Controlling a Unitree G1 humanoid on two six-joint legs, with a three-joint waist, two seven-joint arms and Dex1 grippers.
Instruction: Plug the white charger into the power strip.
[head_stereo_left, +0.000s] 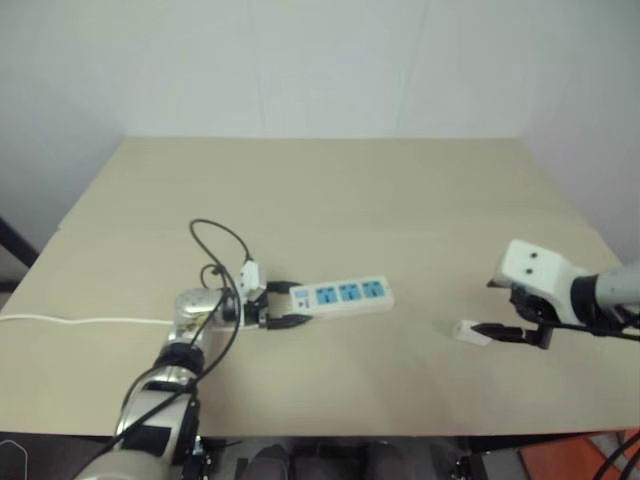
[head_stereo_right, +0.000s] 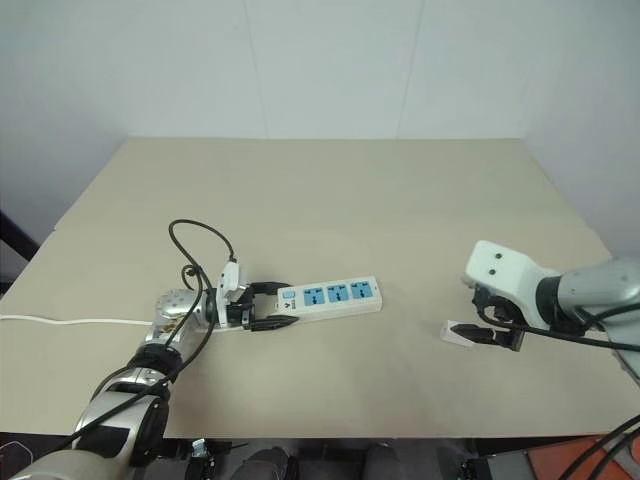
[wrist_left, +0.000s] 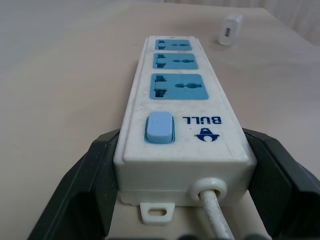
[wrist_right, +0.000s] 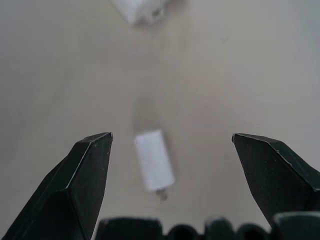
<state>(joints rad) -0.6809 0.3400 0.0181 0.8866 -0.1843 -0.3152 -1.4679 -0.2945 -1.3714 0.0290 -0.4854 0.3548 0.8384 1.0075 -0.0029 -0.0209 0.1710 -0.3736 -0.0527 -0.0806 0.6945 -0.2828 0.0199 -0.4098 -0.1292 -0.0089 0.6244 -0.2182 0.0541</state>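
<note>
I expect the white charger (head_stereo_left: 472, 332) to stay standing tall on the power strip when I push it into a socket, because prongs stick out of the charger's narrow end (wrist_right: 162, 194).
The power strip (head_stereo_left: 345, 295), a long white bar with three blue sockets, lies flat on the tan table near the centre. My left gripper (head_stereo_left: 285, 305) is shut on its switch end, one black finger (wrist_left: 95, 175) against each long side, and the cord leaves between them. The white charger (head_stereo_left: 470, 332) lies on its side on the table, well to the right of the strip. My right gripper (head_stereo_left: 497, 331) hovers just over it, open, tilted down. In the right wrist view the charger (wrist_right: 154, 159) sits between the two spread fingers (wrist_right: 85, 170) without touching them.
The strip's thin white cord (head_stereo_left: 80, 322) runs left to the table's edge. A black cable (head_stereo_left: 215, 245) loops above my left wrist. Bare tabletop (head_stereo_left: 330, 190) stretches behind and between the strip and charger. The front edge is close below both hands.
</note>
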